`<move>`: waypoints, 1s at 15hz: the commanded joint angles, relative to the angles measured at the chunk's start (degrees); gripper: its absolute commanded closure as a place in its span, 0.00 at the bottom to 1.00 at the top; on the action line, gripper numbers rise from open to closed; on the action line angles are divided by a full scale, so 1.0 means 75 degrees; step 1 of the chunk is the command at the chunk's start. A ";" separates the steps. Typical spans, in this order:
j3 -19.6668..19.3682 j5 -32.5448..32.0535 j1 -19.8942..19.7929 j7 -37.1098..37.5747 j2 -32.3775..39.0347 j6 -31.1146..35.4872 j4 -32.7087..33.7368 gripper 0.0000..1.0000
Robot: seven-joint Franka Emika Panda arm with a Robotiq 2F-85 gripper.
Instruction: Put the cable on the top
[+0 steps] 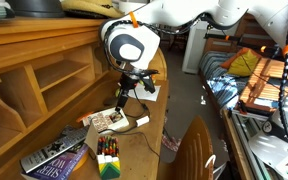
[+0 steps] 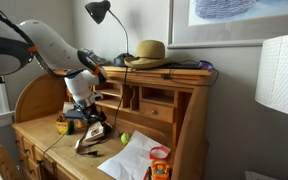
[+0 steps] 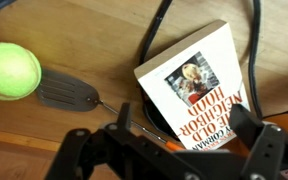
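Observation:
I can see the paperback book lying over the cable, so next I grab the book point(image 3: 202, 92) and move it out of the way before I take the cable to the top.
The cable point(image 3: 157, 28) is a thin black cord lying on the desk's lower surface. In the wrist view it runs from the top edge down under a paperback book point(image 3: 198, 78), and a second stretch shows further right point(image 3: 254, 30). My gripper point(image 3: 184, 128) is open, its two fingers spread on either side of the book's lower end, just above it and holding nothing. In both exterior views the gripper point(image 1: 124, 103) point(image 2: 90, 127) hangs low over the writing surface. The top point(image 2: 169, 69) is the hutch's long upper ledge point(image 1: 39, 30), well above the gripper.
A tennis ball point(image 3: 9, 70) and a flat metal piece point(image 3: 69, 93) lie beside the book. A straw hat point(image 2: 149, 52) and a desk lamp point(image 2: 99, 12) stand on the top ledge. Books point(image 1: 54, 157), a crayon box point(image 1: 107, 157) and white papers point(image 2: 134, 157) lie on the desk.

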 commanded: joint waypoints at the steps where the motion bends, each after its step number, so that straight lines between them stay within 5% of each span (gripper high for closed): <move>1: 0.1203 -0.0369 -0.0696 -0.0412 0.1367 0.1070 0.0329 0.00; 4: 0.1862 -0.1030 -0.1154 -0.0409 0.2221 0.1434 0.0213 0.00; 15: 0.2016 -0.2185 -0.1443 -0.0392 0.3500 0.1279 0.0560 0.00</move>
